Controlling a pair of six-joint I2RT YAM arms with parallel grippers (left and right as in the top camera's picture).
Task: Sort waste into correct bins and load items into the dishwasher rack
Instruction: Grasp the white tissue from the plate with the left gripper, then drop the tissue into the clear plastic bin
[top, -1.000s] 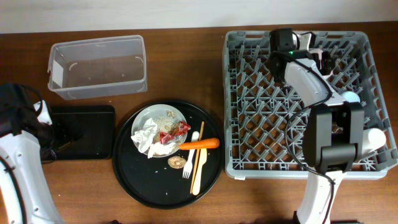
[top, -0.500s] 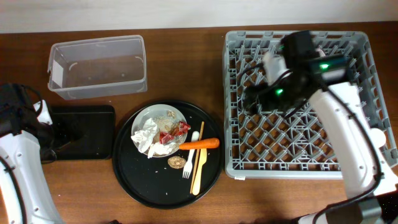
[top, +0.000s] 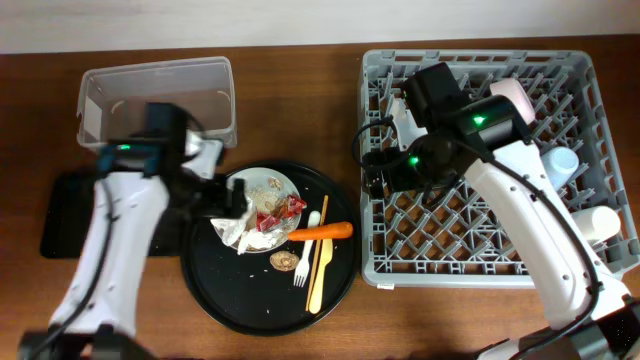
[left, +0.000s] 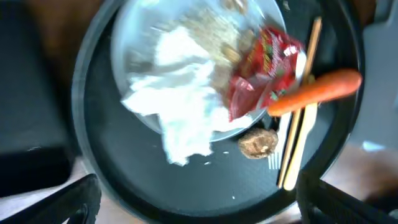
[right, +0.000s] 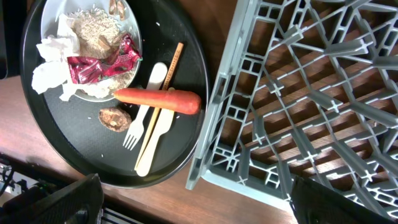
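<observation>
My left gripper is to move crumpled napkins and a red wrapper (top: 291, 206) lying on the white plate into the clear tub (top: 158, 88) before the plate enters the rack.
The white plate (top: 274, 184) on the round black tray holds crumpled napkins (top: 232, 222), a red wrapper (top: 278, 215) and rice grains. The carrot (top: 320, 231), brown lump (top: 283, 261) and pale fork and knife lie beside it. My left gripper (top: 215, 195) hangs open and empty over the plate; in its wrist view (left: 199, 205) the napkins (left: 180, 106), wrapper (left: 261, 68) and carrot (left: 317, 93) show. My right gripper (top: 375, 175) is open and empty over the left edge of the dishwasher rack (top: 480, 240); its wrist view (right: 199, 199) shows the carrot (right: 158, 99) and the rack (right: 311, 93).
The clear tub (top: 155, 105) stands at the back left. The shallow black tray (top: 60, 215) lies left of the round black tray (top: 230, 300). A pink bowl (top: 510, 95), light blue cup (top: 560, 163) and white cup (top: 603, 222) sit in the rack.
My left arm has swung right from the shallow black tray to above the plate. My right arm has moved left and forward to the rack's left edge.
</observation>
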